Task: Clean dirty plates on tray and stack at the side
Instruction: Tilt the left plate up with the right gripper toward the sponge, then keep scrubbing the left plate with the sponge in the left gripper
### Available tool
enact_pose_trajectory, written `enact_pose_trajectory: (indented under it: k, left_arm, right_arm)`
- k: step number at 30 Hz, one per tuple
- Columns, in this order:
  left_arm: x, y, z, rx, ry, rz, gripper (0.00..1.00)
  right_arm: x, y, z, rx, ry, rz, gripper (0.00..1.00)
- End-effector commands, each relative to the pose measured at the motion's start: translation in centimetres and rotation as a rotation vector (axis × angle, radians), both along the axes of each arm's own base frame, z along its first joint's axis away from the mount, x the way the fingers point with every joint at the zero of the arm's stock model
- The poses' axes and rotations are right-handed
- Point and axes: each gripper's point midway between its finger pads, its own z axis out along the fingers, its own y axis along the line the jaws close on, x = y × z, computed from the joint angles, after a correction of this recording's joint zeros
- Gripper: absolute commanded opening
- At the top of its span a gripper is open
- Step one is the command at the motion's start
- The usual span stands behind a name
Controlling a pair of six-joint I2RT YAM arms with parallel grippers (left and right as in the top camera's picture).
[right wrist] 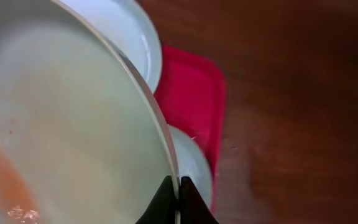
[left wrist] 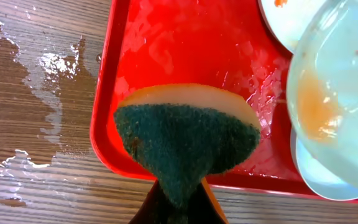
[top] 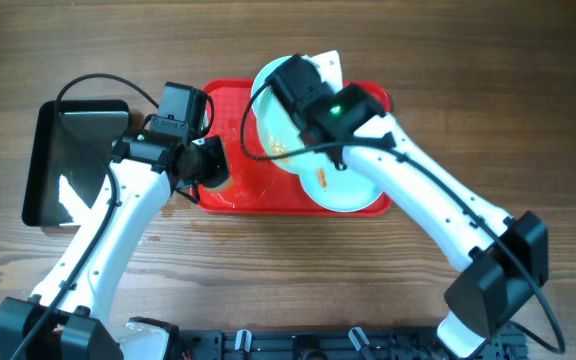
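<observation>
The smeared plate [top: 280, 143] tilts above the tray, apart from the sponge, so my right gripper should lower it onto the tray's open part [top: 248, 175] and steady it for wiping.
The red tray [top: 251, 192] lies mid-table and looks wet. My right gripper [top: 293, 88] is shut on the rim of one white plate [top: 271, 125] and holds it tilted on edge above the tray, orange smear [left wrist: 316, 109] facing my left arm; the pinch shows in the right wrist view [right wrist: 179, 186]. A second plate [top: 348, 190] with an orange streak lies flat at the tray's right. A third plate [top: 326, 66] peeks out at the back. My left gripper [top: 211, 165] is shut on a green-and-yellow sponge [left wrist: 185, 137] over the tray's left edge, apart from the held plate.
A black rectangular pan [top: 68, 160] sits at the far left. Water is spilled on the wooden table [left wrist: 48, 68] left of the tray. The tray's rim [left wrist: 104, 124] lies just below the sponge.
</observation>
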Motion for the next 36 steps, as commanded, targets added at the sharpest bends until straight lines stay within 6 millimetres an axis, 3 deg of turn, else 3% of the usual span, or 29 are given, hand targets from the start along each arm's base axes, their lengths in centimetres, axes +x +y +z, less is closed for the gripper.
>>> enact_pose_trajectory:
  k: [1, 5, 8, 14, 18, 20, 23, 28, 32, 36]
  left_arm:
    - [-0.1, -0.1, -0.4, -0.013, 0.012, -0.005, 0.04]
    - [-0.2, -0.1, -0.4, -0.012, 0.014, -0.005, 0.04]
    - [-0.2, -0.1, -0.4, -0.012, 0.014, -0.005, 0.04]
    - [-0.2, -0.1, -0.4, -0.012, 0.016, -0.005, 0.04]
    - [-0.3, 0.0, -0.4, -0.01, 0.022, -0.005, 0.04]
    - [-0.3, 0.0, -0.4, -0.01, 0.021, -0.005, 0.04]
    - [0.0, -0.1, -0.3, -0.012, 0.008, -0.008, 0.04]
    - [0.8, -0.3, -0.2, -0.02, -0.022, -0.008, 0.04]
    - [0.9, -0.5, -1.6, -0.018, 0.018, -0.011, 0.04]
    - [1.1, -0.6, -4.1, -0.002, 0.083, -0.01, 0.04]
  right_arm:
    - [-0.3, 0.2, 4.9, -0.236, -0.197, 0.045, 0.04]
    - [-1.9, 2.6, 7.1, -0.363, -0.298, 0.117, 0.04]
    - [-2.7, 4.0, 7.7, -0.363, -0.339, 0.138, 0.04]
    - [-3.4, 6.0, 5.4, -0.203, -0.253, 0.178, 0.04]
    - [-3.4, 6.2, 1.5, -0.062, -0.128, 0.159, 0.04]
    - [-3.6, 6.1, -2.0, 0.031, -0.008, 0.151, 0.04]
    - [-3.7, 6.3, -5.1, 0.114, 0.108, 0.154, 0.04]
    - [-4.1, 9.4, -8.8, 0.319, 0.27, 0.179, 0.04]
    - [-4.9, 10.7, -13.4, 0.347, 0.386, 0.161, 0.04]
    - [-5.7, 10.4, -17.0, 0.332, 0.471, 0.1, 0.04]
